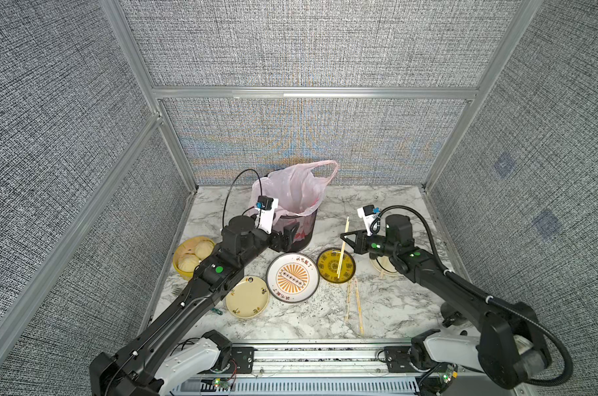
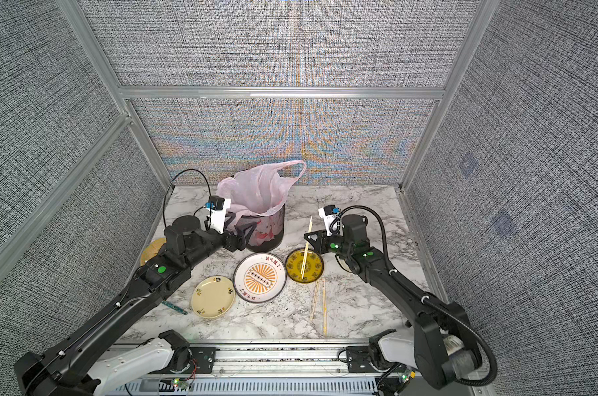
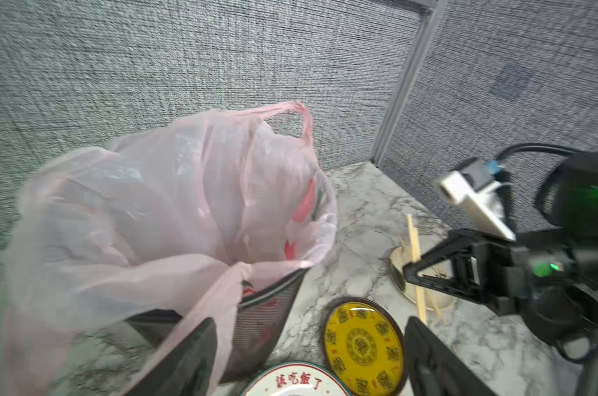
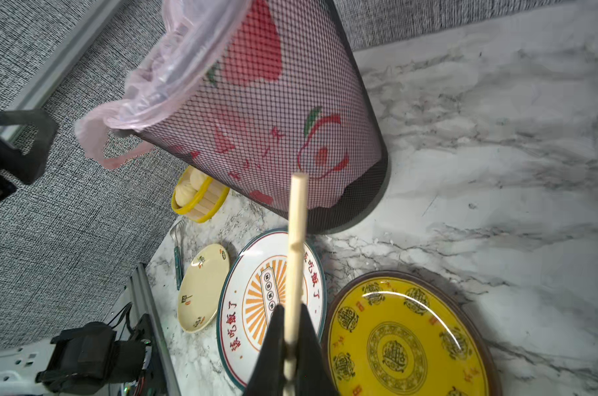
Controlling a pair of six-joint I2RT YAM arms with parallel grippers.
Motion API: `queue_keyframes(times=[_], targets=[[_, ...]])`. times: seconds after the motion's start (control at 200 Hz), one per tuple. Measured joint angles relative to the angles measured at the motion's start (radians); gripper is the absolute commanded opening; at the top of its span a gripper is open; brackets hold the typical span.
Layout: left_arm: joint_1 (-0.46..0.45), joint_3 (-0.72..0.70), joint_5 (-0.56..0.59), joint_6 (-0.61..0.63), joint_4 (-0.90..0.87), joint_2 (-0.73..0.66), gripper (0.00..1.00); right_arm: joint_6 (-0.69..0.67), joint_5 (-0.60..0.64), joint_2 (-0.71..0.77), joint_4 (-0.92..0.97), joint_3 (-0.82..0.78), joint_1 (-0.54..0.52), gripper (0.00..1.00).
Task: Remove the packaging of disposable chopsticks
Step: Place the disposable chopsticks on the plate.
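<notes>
The unwrapped chopsticks (image 1: pixel 340 265) hang over the empty yellow plate, so the robot's right gripper should keep lowering them and let go of them across the yellow plate's rim (image 1: pixel 336 249).
My right gripper (image 1: pixel 342 236) (image 4: pixel 292 308) is shut on a bare pair of pale wooden disposable chopsticks (image 1: pixel 343 250) (image 4: pixel 296 240). It holds them near their middle, tilted above the yellow plate (image 1: pixel 328 269). My left gripper (image 1: pixel 290 230) (image 3: pixel 311 320) stands open and empty, next to the near rim of the mesh bin (image 1: pixel 306 235). Two more chopstick pairs (image 1: pixel 354 303) lie on the marble near the front. I cannot tell whether clear packaging still covers them. No loose packaging shows anywhere.
A pink plastic bag (image 1: pixel 297 188) lines the bin at the back. In front of it lie a white sunburst plate (image 1: pixel 277 265), a cream plate (image 1: pixel 247 296), a yellow steamer (image 1: pixel 176 262) of buns and a green-handled fork (image 2: pixel 174 307). A pale dish (image 3: pixel 398 260) with sticks sits under my right arm.
</notes>
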State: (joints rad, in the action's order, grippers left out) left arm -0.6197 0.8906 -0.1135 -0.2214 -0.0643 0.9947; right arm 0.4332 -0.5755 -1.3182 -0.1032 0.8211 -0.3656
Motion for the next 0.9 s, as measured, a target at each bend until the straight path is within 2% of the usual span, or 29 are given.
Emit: queue_keyframes(times=[0.235,0.485,0.696,0.901], targets=[[-0.106,-0.056,-0.107,-0.026,0.037,0.060,0.85,-0.008,-0.034,-0.183,0.237,0.163,0.010,0.00],[-0.146,-0.137,-0.180,-0.052,0.108,0.078,0.85,-0.057,-0.015,-0.367,0.428,0.275,0.010,0.00],[-0.165,-0.164,-0.230,-0.082,0.185,0.177,0.84,-0.077,-0.003,-0.472,0.493,0.342,0.001,0.00],[-0.223,-0.143,-0.245,-0.101,0.235,0.302,0.84,-0.062,0.014,-0.529,0.493,0.341,0.011,0.00]])
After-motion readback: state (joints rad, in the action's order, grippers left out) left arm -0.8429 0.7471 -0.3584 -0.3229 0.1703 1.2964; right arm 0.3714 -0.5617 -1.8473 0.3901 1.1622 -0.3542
